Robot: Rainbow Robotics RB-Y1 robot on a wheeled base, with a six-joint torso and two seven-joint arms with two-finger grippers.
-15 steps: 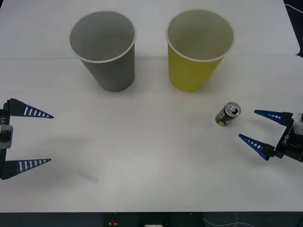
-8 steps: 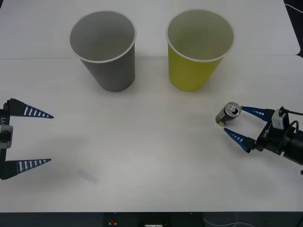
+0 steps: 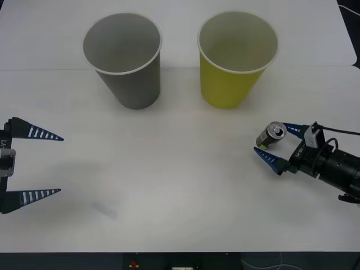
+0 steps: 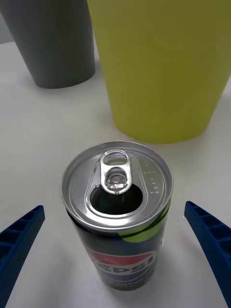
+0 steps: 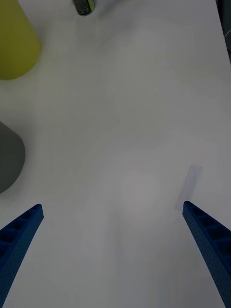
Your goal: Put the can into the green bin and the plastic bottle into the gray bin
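The green bin's deep opening (image 3: 238,41) is far wider than the slim can (image 3: 271,135), so the can will topple onto its side inside when I drop it.
The can (image 3: 271,135) stands upright on the white table, dark with a silver pull-tab top (image 4: 118,180) and a yellow-green patch. My right gripper (image 3: 270,138) is open with one blue finger on each side of the can, and neither touches it. The green bin (image 3: 236,56) stands just beyond the can, and the gray bin (image 3: 125,56) stands to its left. My left gripper (image 3: 60,165) hangs open at the table's left edge, holding nothing. A small, nearly clear oblong thing (image 3: 105,209) lies near it; I cannot tell whether it is the plastic bottle.
Both bins are upright with open mouths and show nothing inside. The left wrist view takes in the green bin (image 5: 14,43), the gray bin (image 5: 7,159), the can (image 5: 84,6) and the clear oblong thing (image 5: 190,186). The table's front edge (image 3: 180,251) runs well below the grippers, near the bottom of the front view.
My right gripper has moved left across the table and turned, so its open fingers now straddle the can. The can, the bins and the left arm have not moved.
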